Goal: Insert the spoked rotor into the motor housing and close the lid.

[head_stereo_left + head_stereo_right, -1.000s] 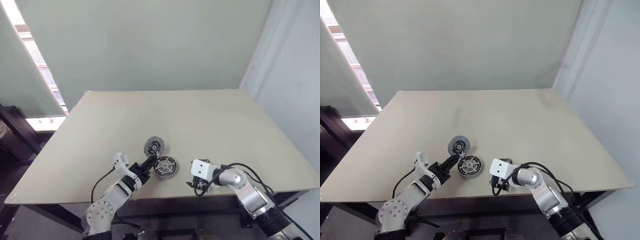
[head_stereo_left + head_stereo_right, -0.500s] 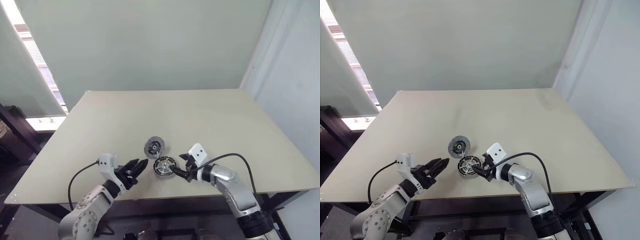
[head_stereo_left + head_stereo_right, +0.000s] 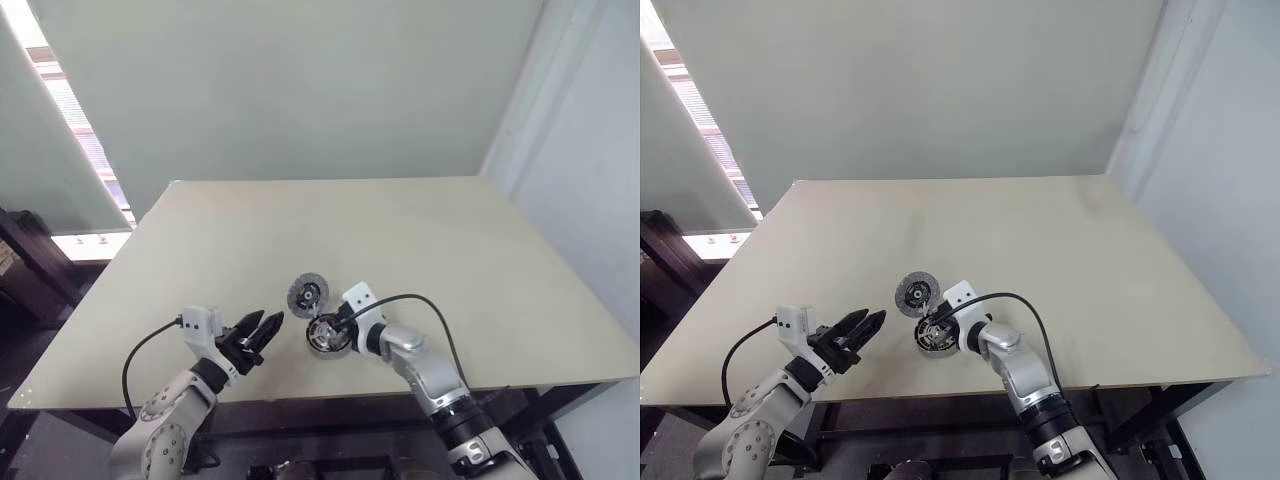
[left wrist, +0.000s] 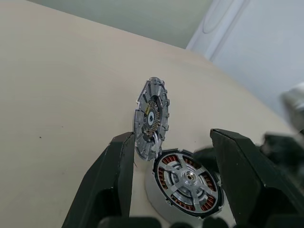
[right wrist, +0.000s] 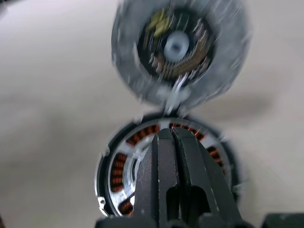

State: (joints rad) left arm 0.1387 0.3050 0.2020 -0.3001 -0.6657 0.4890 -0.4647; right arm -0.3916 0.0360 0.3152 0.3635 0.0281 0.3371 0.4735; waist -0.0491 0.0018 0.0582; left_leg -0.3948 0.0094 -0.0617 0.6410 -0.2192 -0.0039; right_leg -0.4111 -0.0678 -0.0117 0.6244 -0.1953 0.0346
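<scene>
The lid is standing at the motor housing's far rim (image 3: 314, 316). So my right gripper should grip the motor housing's near rim (image 3: 326, 352) first and swing the lid over to its own side.
The motor housing (image 4: 207, 183), with copper windings, lies flat near the table's front edge. The spoked rotor (image 4: 188, 177) sits inside it, silvery spokes meeting at the hub. The ribbed grey lid (image 4: 152, 118) stands on its edge at the housing's far rim, touching it. My right gripper (image 5: 171, 134) is shut with nothing between its fingers, and its tips hang over the housing (image 3: 328, 337). My left gripper (image 3: 268, 320) is open and empty, a short way left of the housing and pointing at it. Its fingers (image 4: 115, 183) frame the lid and housing in the left wrist view.
The beige table (image 3: 450, 250) stretches far behind and to both sides of the parts. Its front edge runs just below the two arms. A black cable (image 3: 440, 330) loops off my right wrist.
My right gripper swung left from the front right onto the housing and shut. My left gripper drew back to the left, away from the lid and housing, and rolled.
</scene>
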